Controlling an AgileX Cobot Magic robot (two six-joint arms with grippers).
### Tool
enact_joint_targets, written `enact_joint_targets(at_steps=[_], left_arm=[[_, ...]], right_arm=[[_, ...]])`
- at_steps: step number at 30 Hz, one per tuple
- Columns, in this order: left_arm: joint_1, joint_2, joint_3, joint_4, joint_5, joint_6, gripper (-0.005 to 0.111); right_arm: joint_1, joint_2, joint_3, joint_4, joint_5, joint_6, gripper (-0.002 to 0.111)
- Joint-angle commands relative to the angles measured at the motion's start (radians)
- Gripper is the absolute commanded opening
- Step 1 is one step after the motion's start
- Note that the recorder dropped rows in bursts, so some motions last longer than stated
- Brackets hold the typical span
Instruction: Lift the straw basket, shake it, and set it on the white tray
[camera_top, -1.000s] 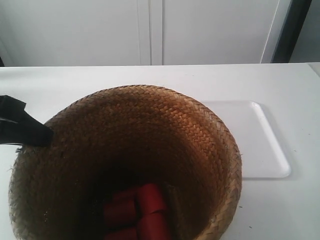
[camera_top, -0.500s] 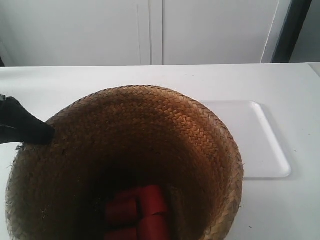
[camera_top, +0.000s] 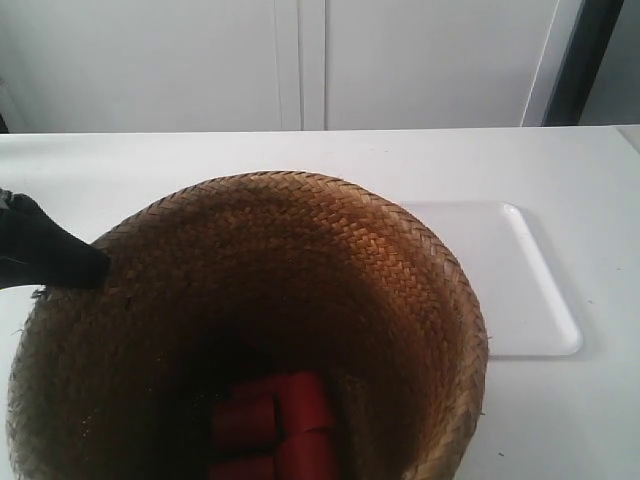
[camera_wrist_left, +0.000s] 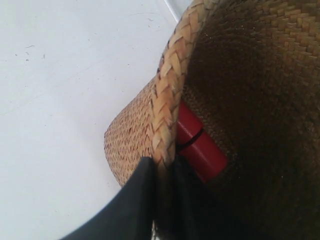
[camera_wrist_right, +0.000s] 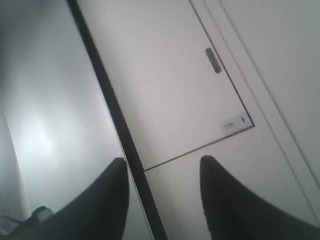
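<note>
The red cylinders (camera_top: 275, 427) are piled up far below the braided rim (camera_top: 290, 181). They will roll around but stay inside the straw basket when I shake it.
The straw basket (camera_top: 300, 270) fills the lower middle of the exterior view, held up close to the camera, its braided rim wide and its inside dark. Red cylinders (camera_top: 275, 425) lie at its bottom. My left gripper (camera_top: 95, 268) is shut on the basket's rim at the view's left; in the left wrist view the gripper (camera_wrist_left: 162, 172) clamps the braided rim (camera_wrist_left: 170, 95) with one finger outside and one inside. The white tray (camera_top: 520, 290) lies flat on the table, right of the basket and partly hidden by it. My right gripper (camera_wrist_right: 162, 167) is open and points at a wall, away from the table.
A white table (camera_top: 120, 170) stretches behind and beside the basket. White cabinet doors (camera_top: 300, 60) stand at the back, with a dark upright edge (camera_top: 585, 60) at the far right.
The basket's near rim has spread slightly lower and wider in the exterior view, and the red cylinders inside have shifted a little. The gripper on the rim has barely moved.
</note>
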Motion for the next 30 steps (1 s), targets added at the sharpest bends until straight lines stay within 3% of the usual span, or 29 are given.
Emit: enact_joint_targets(at_steps=[1,6,13,17,20,24,27,28,29,30], left_arm=[[-0.025,-0.001,0.01,-0.022,0.006,0.019,0.0],[-0.031,-0.001,0.01,-0.038,0.006,0.04,0.0],[-0.031,-0.001,0.01,-0.036,0.004,0.048,0.0],[-0.031,-0.001,0.01,-0.035,0.005,0.048,0.0],[-0.031,-0.001,0.01,-0.032,0.005,0.048,0.0],[-0.031,-0.001,0.01,-0.032,0.008,0.048,0.0],[-0.031,-0.001,0.01,-0.036,0.005,0.05,0.0],[-0.031,-0.001,0.01,-0.037,-0.006,0.052,0.0],[-0.031,-0.001,0.01,-0.037,-0.008,0.054,0.0],[-0.031,-0.001,0.01,-0.038,-0.011,0.054,0.0]], right_arm=[[-0.003,0.028,-0.04,0.052,-0.055,-0.059,0.043],[-0.003,0.109,-0.12,-0.086,-0.087,-0.059,0.043],[-0.003,0.311,-0.273,-0.446,-0.133,-0.158,0.043],[-0.003,0.36,-0.273,-0.289,-0.324,-0.418,0.039],[-0.003,0.366,-0.273,0.051,-0.48,-0.621,0.039],[-0.003,0.366,-0.273,0.251,-0.616,-0.886,0.039],[-0.003,0.366,-0.285,0.289,-0.474,-0.835,0.037],[-0.003,0.38,-0.332,0.266,-0.137,-0.666,0.033],[-0.003,0.401,-0.359,0.213,0.012,-0.575,0.032],[-0.001,0.474,-0.425,0.014,0.268,-0.244,0.031]])
